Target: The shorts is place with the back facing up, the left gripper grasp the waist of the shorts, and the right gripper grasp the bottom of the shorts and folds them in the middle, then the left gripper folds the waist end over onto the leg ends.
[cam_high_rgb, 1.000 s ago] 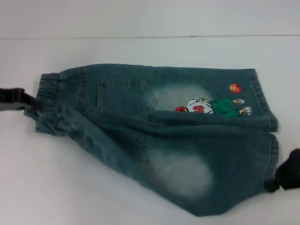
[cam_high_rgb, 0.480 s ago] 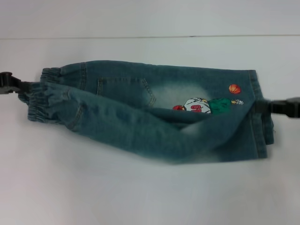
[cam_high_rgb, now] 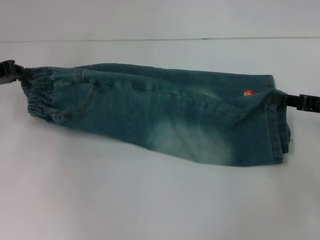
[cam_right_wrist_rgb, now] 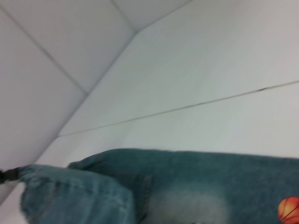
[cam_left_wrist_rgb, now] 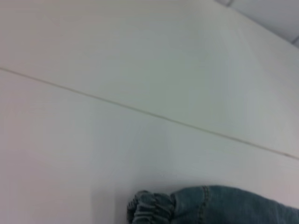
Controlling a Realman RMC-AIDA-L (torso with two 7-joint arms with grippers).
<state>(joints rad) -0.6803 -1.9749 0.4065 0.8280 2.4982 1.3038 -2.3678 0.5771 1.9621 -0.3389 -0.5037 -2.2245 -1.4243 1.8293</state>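
The top leg's hem (cam_high_rgb: 275, 132) is still short of the far corner (cam_high_rgb: 270, 77) of the lower leg's hem, so my right gripper keeps pulling it past the basketball print until their far corners meet.
The blue-green denim shorts (cam_high_rgb: 160, 115) lie across the white table, doubled lengthwise into one long strip with a whitish worn patch on top. The ruffled elastic waist (cam_high_rgb: 40, 95) is at the left, and the left gripper (cam_high_rgb: 24, 74) is shut on its far corner. The flat stitched bottom of the shorts (cam_high_rgb: 277, 130) is at the right, where the right gripper (cam_high_rgb: 279, 99) is shut on the hem just beside the orange basketball print (cam_high_rgb: 249, 93). The left wrist view shows the waist (cam_left_wrist_rgb: 152, 207). In the right wrist view the denim (cam_right_wrist_rgb: 187, 186) and the basketball print (cam_right_wrist_rgb: 289, 210) show.
The white table (cam_high_rgb: 150, 200) stretches wide in front of the shorts. A thin seam line (cam_high_rgb: 150, 39) runs across it behind them. Nothing else stands on the surface.
Both grippers swung the near half of the shorts up and over the far half. The cartoon figure and the pocket are now covered, and the shorts lie as one narrow strip.
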